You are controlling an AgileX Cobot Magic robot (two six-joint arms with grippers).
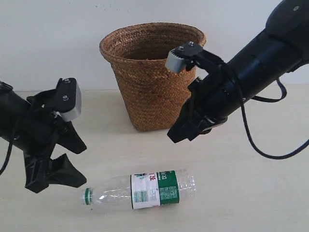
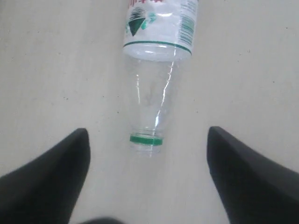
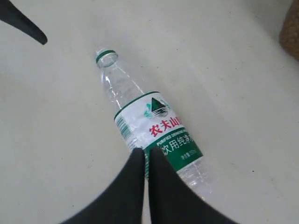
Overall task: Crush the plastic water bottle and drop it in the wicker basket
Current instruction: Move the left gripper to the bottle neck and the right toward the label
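The bottle's green-ringed neck (image 2: 146, 139) points straight into the gap between the left gripper's open fingers, so the robot should go on moving toward the bottle's shoulder (image 2: 150, 105) until they are around the neck, before it closes them.
The plastic water bottle (image 1: 145, 191) lies on its side on the pale table, body round, green ring at its neck (image 1: 87, 195) pointing left. My left gripper (image 1: 85, 165) is open above the table, and the bottle (image 2: 156, 56) has its neck end (image 2: 146, 139) just ahead of the gap between the wide-apart fingers (image 2: 46, 177). My right gripper (image 1: 174, 137) is shut on nothing, hanging above and behind the bottle. In its wrist view the closed gripper (image 3: 145, 151) points down over the bottle's label (image 3: 159, 128). The wicker basket (image 1: 152, 72) stands upright behind.
A white wall runs close behind the basket. A black cable (image 1: 270, 154) loops below the right arm. The basket's edge (image 3: 292, 28) and one left finger (image 3: 23, 21) show in the right wrist view's corners.
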